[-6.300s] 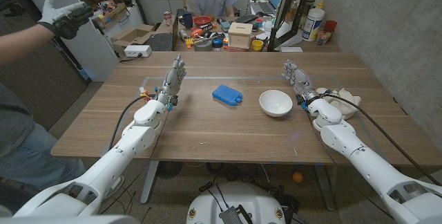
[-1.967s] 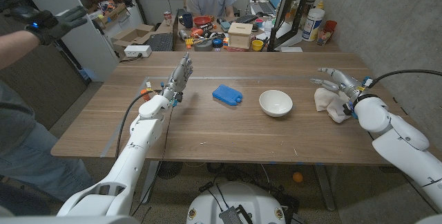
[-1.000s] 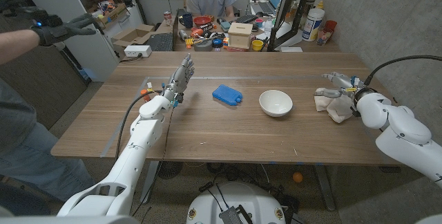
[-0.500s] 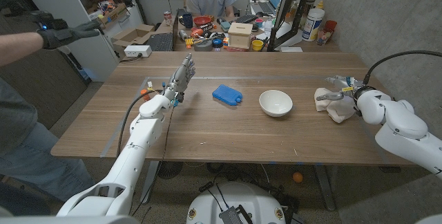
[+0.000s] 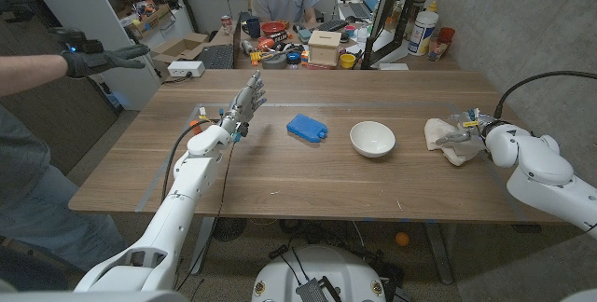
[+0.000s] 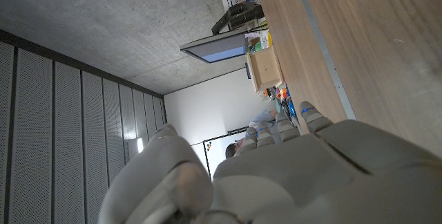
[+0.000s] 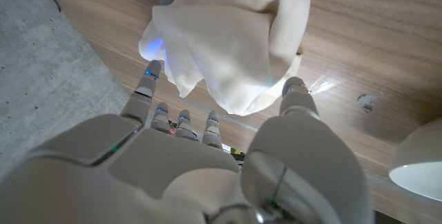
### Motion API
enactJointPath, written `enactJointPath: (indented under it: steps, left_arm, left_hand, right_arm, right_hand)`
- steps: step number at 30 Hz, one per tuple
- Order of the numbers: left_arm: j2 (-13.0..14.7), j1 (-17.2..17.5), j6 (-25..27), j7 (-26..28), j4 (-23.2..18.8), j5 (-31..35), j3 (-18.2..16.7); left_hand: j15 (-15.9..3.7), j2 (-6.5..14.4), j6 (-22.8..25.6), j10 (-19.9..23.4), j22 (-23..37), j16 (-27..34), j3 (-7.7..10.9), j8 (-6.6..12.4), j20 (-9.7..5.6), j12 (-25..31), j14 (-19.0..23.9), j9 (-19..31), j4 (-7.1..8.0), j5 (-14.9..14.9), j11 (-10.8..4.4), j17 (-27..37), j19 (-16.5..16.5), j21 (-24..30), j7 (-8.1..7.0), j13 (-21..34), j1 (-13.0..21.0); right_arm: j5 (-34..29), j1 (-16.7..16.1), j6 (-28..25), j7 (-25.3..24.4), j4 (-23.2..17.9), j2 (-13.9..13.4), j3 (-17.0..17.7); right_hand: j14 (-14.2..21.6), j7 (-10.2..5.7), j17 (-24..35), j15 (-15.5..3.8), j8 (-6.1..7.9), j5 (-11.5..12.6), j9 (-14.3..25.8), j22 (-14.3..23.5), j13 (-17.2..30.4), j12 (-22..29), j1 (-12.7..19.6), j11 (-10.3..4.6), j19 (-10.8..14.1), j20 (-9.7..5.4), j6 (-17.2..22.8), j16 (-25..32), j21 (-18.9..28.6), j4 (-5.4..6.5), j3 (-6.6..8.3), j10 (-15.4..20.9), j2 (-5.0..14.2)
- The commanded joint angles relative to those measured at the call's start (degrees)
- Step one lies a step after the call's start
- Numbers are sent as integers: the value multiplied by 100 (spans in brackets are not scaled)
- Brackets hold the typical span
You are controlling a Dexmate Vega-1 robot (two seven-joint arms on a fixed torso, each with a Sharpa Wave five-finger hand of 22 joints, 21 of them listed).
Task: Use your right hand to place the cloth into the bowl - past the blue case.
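I expect the cloth point(image 5: 440, 137) to stay a compact bundle instead of trailing open when I lift it, because overlapping folds point(image 7: 257, 34) lie bunched in a thick heap.
A crumpled white cloth point(image 5: 442, 140) lies near the table's right edge. My right hand point(image 5: 467, 128) is low over the cloth's far side, fingers apart. In the right wrist view the cloth point(image 7: 235, 37) bulges between the spread fingers point(image 7: 149, 80) and the thumb of that hand point(image 7: 207, 165), with no closed grip to be seen. The white bowl point(image 5: 372, 139) stands left of the cloth, and its rim point(image 7: 421, 163) shows beside the thumb. The blue case point(image 5: 306, 127) lies further left. My left hand point(image 5: 247, 99) stands upright and holds nothing.
A person's gloved hand point(image 5: 98, 57) reaches in at the far left above the floor. Another person sits behind a cluttered desk point(image 5: 308, 48) beyond the table's far edge. The left wrist view looks along my left hand point(image 6: 297, 169) at the table edge.
My right hand has come down and well to the right onto the cloth. The person's gloved hand has shifted to the right. My left arm has moved a little to the right.
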Motion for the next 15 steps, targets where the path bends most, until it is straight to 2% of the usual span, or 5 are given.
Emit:
enactJointPath:
  steps: [1,11,15]
  left_arm:
    - [3,-69,129,-30,26,31,91]
    - [-5,-77,144,-38,82,64,111]
    - [0,-68,150,-26,106,65,91]
  left_hand:
    - [-10,44,10,38,16,38,-24,16,101,25,17,19,7,24,-10,28,19,47,-33,28,16]
    - [-15,50,19,59,14,34,-32,16,154,30,20,18,4,23,-33,30,34,38,-51,28,26]
    - [-15,54,27,61,14,33,-36,18,161,30,24,18,3,22,-35,31,46,37,-55,29,30]
  right_arm:
    - [45,214,-55,-25,332,107,-217]
    - [39,461,20,-175,650,296,-455]
    - [-13,555,-10,-166,732,343,-569]
  right_hand:
    - [138,-35,10,9,53,66,3,23,10,60,30,-8,202,-5,113,52,38,7,-35,80,-18]
    - [469,-104,5,-59,90,168,4,25,11,131,123,-73,780,-12,359,89,115,7,-63,333,5]
    - [648,-117,6,-164,97,197,4,22,11,151,183,-96,1048,-17,456,113,154,3,-65,427,29]
